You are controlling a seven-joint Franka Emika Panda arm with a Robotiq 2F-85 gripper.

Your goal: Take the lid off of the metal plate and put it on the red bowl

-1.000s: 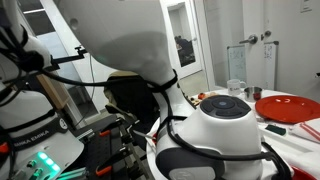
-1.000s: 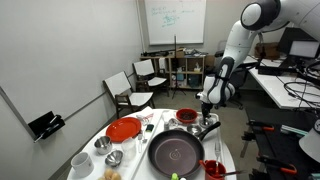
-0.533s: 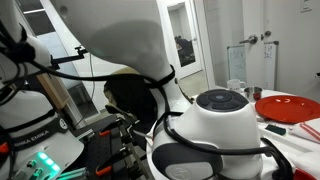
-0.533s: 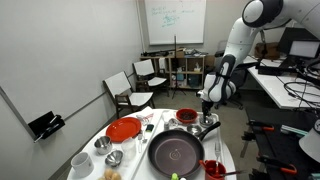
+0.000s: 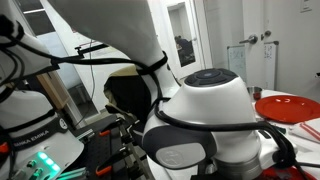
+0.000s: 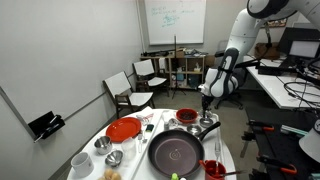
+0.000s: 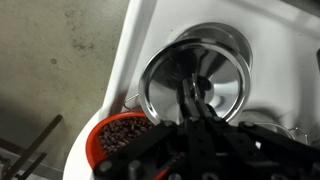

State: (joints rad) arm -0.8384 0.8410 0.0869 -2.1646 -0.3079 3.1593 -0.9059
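Observation:
My gripper has the lid [image 7: 182, 68] by its middle, and the red bowl [image 7: 122, 136] is open. I should keep moving the lid across until it sits on the bowl.
In the wrist view my gripper [image 7: 195, 98] comes in from the bottom, its fingers close together on the middle of a shiny round metal lid [image 7: 215, 65]. The lid hangs over the white table. The red bowl [image 7: 118, 135], filled with dark brown bits, lies just left of the fingers. A metal rim, probably a small metal bowl [image 7: 268, 120], shows at the lower right. In an exterior view the gripper [image 6: 205, 101] hovers over the table's far end, above a small metal pot [image 6: 206, 127] just right of the red bowl [image 6: 186, 117].
A large dark frying pan [image 6: 175, 152] fills the table's middle. A red plate [image 6: 124, 129], small metal bowls [image 6: 103, 145] and a white mug [image 6: 80, 162] sit beside it. Chairs [image 6: 127, 88] stand beyond. My arm's white joint [image 5: 205, 110] blocks most of an exterior view.
My arm has risen slightly, its white joint now higher in an exterior view. The gripper has lifted slightly above the table's far end.

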